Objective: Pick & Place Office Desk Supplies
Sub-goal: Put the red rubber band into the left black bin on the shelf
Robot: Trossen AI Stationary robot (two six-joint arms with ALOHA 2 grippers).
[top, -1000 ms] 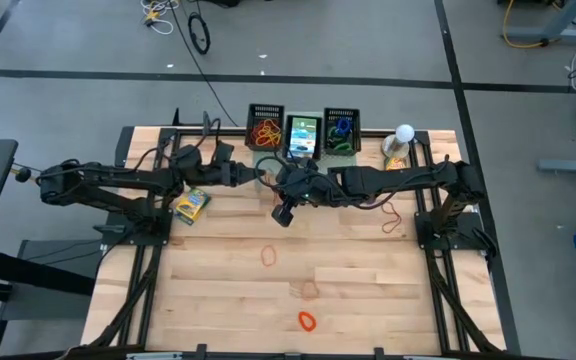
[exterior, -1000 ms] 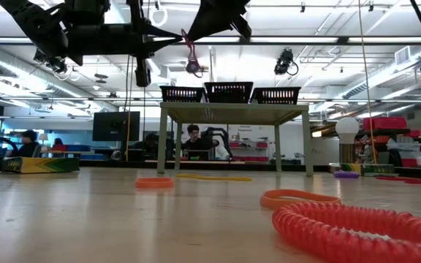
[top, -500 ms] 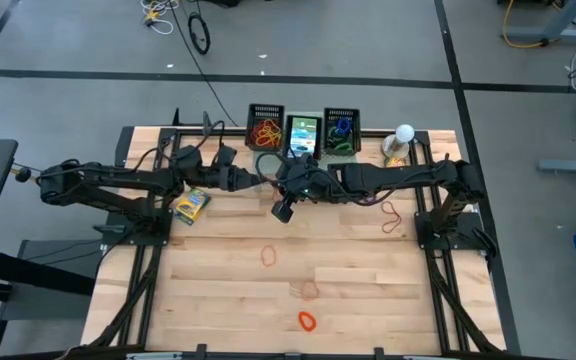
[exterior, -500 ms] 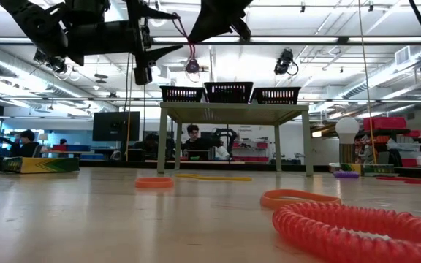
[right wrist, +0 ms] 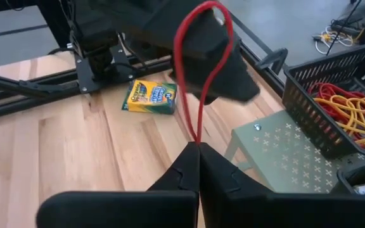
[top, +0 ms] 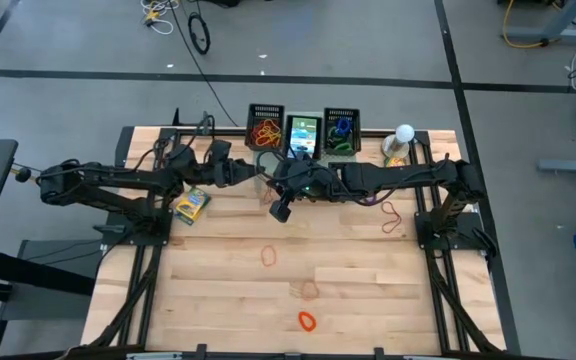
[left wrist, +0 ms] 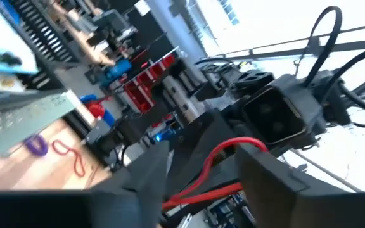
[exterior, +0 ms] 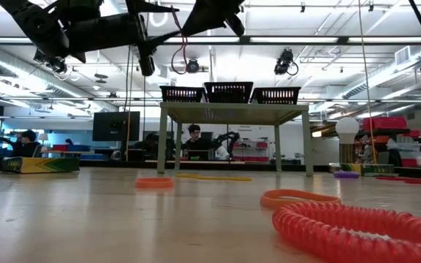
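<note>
My left gripper has the basket of red and yellow bands (top: 266, 131) on its side, so my right gripper should pass the red band's loop (right wrist: 180, 60) to my left gripper.
Above the table's far middle, my right gripper (right wrist: 197, 149) is shut on a red rubber band (right wrist: 185, 69). Part of the band's loop stands up from the fingertips against the dark fingers of my left gripper (left wrist: 201, 180). That gripper faces the right one, open, and the band (left wrist: 215, 155) runs through the gap between its fingers. In the high view the two grippers meet just near of the baskets (top: 271, 180). A yellow-and-green box (top: 192, 205) lies flat on the table at the left. My right gripper pinches the red band partway along (right wrist: 196, 140) between its two fingertips; part of the loop rises from them and part hangs below, lifted clear of the table. My left gripper: its fingers stand on either side of the band, and I cannot tell whether one of them touches it.
Three black baskets (top: 264, 128) stand at the far edge on a pale green perforated stand (right wrist: 277, 152), holding bands and a box. A white ball-topped object (top: 403, 135) stands at the far right. Loose bands lie on the near half (top: 269, 256), (top: 307, 321) and at the right (top: 392, 215).
My left gripper has opened and let go of the red band, and its fingers have tipped up a little. The band stays pinched in my right gripper, clear of the table.
</note>
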